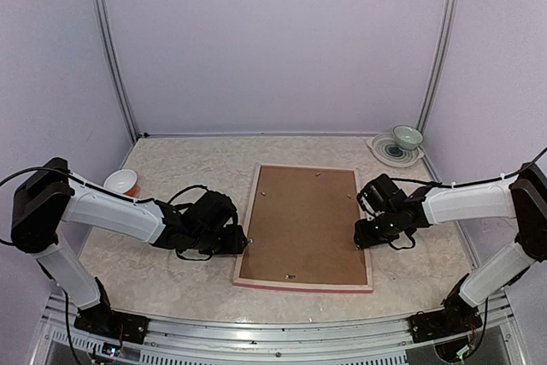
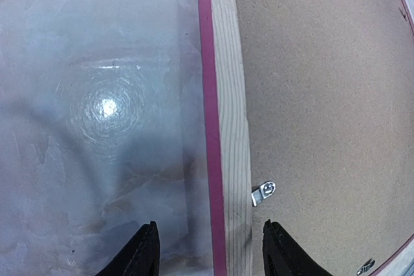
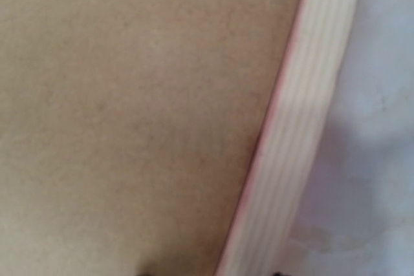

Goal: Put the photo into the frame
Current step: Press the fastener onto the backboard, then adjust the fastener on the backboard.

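The frame is lying crooked, with its side (image 3: 296, 108) slanting under my right gripper. Next, I grip that side (image 3: 251, 244) with my right gripper first, then straighten the frame.
The frame (image 1: 303, 285) lies face down in the middle of the table, pale wood up and pink along its edges. A brown backing board (image 1: 306, 224) fills it, and the photo is hidden. My left gripper (image 1: 242, 241) is low at the frame's left rail. In the left wrist view it (image 2: 210, 250) is open, with the rail (image 2: 231, 95) between its fingers (image 2: 139, 256) and a gap on each side. My right gripper (image 1: 361, 237) is at the right rail. In the blurred right wrist view its tips (image 3: 212, 274) barely show, set wider than the rail (image 3: 304, 127).
A small metal tab (image 2: 264, 192) sticks out over the backing board (image 2: 323, 95) beside the left rail. A white bowl (image 1: 120, 181) stands at the left, behind my left arm. A green bowl (image 1: 407, 137) sits on a plate (image 1: 386, 153) in the back right corner.
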### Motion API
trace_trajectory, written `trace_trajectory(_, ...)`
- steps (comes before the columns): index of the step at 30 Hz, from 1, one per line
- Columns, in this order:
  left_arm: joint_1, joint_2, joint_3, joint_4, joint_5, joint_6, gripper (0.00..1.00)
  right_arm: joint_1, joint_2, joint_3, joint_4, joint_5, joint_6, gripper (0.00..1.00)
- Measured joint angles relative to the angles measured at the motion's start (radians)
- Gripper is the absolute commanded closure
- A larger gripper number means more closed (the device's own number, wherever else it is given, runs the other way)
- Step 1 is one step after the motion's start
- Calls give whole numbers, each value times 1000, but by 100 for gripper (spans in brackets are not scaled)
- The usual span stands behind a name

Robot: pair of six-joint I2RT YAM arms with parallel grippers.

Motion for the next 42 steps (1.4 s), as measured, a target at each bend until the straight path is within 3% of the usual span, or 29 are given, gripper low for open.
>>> trace_trajectory(18,14,-3,-29,14,-1,-31,45,3,-41,-19,-42,-16,24,87)
trace_trajectory(22,16,-14,-41,16,-1,-38,45,2,-48,-24,-42,-16,44,89)
trace_trajectory(27,18,-21,-48,16,-3,-42,45,2,-51,-26,-47,-31,35,71)
trace_trajectory(31,18,-35,-55,14,-10,-42,45,2,-59,-23,-74,-33,27,49)
trace_trajectory(42,34,-72,-42,0,-74,-40,45,4,-84,7,-113,-35,39,48)
